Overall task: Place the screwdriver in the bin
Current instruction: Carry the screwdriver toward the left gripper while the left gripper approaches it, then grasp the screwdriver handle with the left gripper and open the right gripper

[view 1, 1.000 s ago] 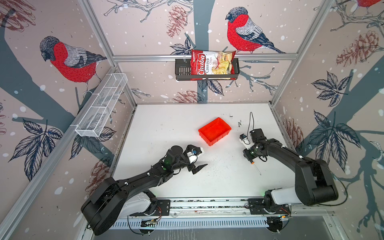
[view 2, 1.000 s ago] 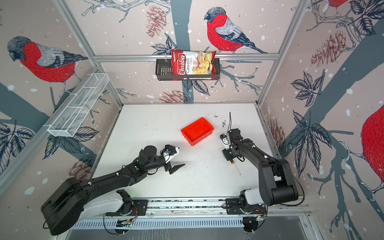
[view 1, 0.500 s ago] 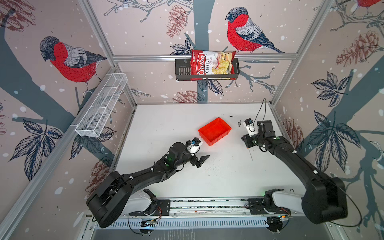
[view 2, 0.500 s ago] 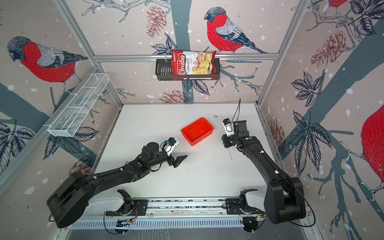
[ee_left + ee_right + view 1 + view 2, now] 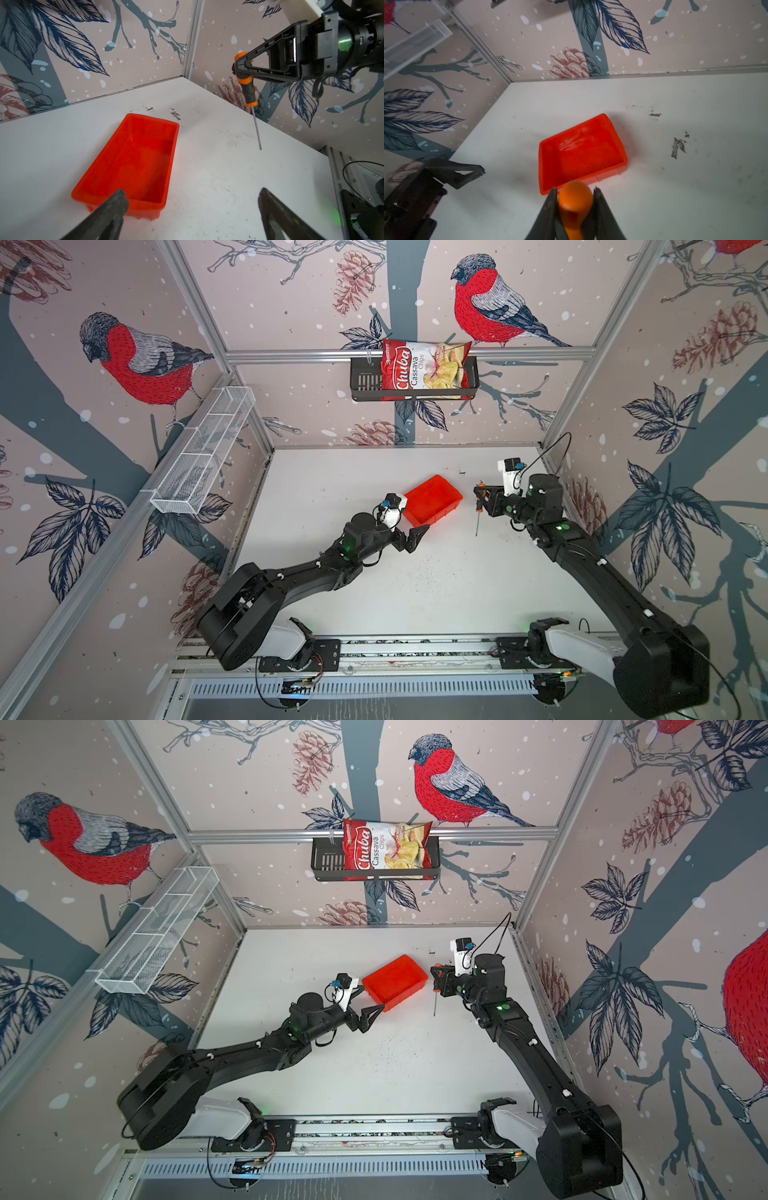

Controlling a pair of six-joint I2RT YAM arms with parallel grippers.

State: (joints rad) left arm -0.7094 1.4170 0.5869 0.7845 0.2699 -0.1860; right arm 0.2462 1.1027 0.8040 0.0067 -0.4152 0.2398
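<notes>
The screwdriver is stem down, my right gripper holding the handle's top (image 5: 240,57), so my left gripper should grasp the lower handle (image 5: 249,92) and lay it lengthwise in the bin.
The screwdriver (image 5: 479,499) (image 5: 434,990) hangs shaft-down above the white table, just right of the bin, with my right gripper (image 5: 478,490) (image 5: 434,972) shut on its orange-and-black handle (image 5: 248,89) (image 5: 575,199). Its thin shaft tip is off the table. The bin (image 5: 434,499) (image 5: 395,982) (image 5: 135,158) (image 5: 583,153) is a red tray and holds nothing. My left gripper (image 5: 415,516) (image 5: 372,997) (image 5: 192,191) is open at the bin's near-left corner: one finger is over that corner, the other over bare table.
A black wall basket (image 5: 363,383) on the back wall holds a chips bag (image 5: 426,371). A white wire-mesh shelf (image 5: 203,456) hangs on the left wall. The right wall stands close behind the right arm. A rail (image 5: 395,655) runs along the front edge.
The right gripper has lifted the screwdriver off the table and carried it back and left toward the bin. The left gripper has moved forward to the bin's corner, still open.
</notes>
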